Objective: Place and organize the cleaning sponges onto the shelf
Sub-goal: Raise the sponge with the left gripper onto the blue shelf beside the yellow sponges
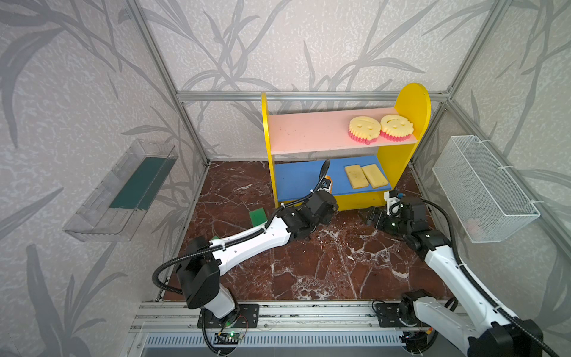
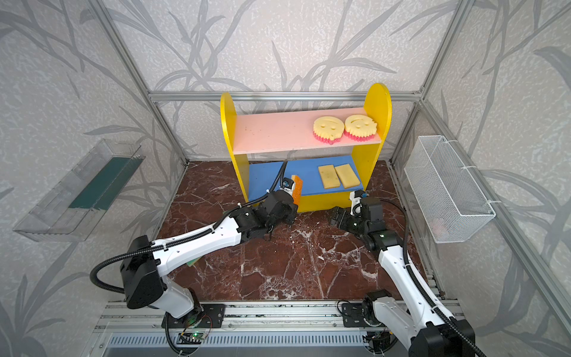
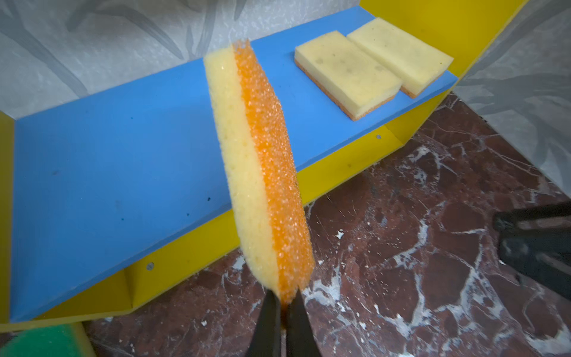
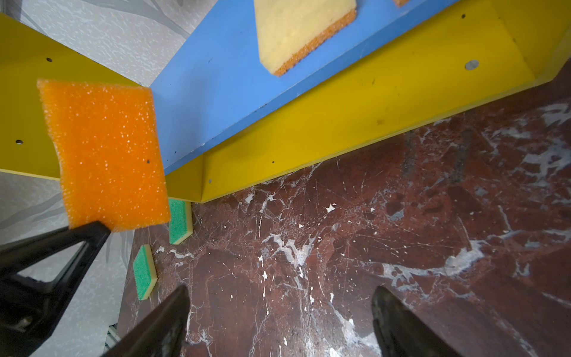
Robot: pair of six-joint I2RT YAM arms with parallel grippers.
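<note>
My left gripper should keep going inward and then let go beside the pale yellow sponges [image 2: 328, 176], as the orange sponge's far end [image 2: 297, 178] points in over the open blue board.
The shelf [image 1: 411, 105] stands at the back of the marble floor. Two round yellow smiley sponges [image 1: 364, 128] [image 1: 396, 126] lie on its pink upper board [image 1: 309, 133]. Two pale yellow rectangles [image 1: 357, 176] [image 1: 374, 175] lie on the blue lower board [image 3: 108, 154]. My left gripper [image 3: 282, 304] is shut on one end of an orange-faced sponge [image 3: 262, 173], held on edge over that board's front edge. My right gripper [image 4: 281, 290] hangs open and empty above the floor before the shelf's right end. Two green-faced sponges [image 4: 180, 221] [image 4: 144, 272] lie on the floor at the left.
A clear plastic tray [image 1: 123, 191] with a dark green bottom hangs on the left wall. A white wire basket [image 1: 485, 188] hangs on the right wall. Aluminium frame posts [image 1: 191, 129] border the floor.
</note>
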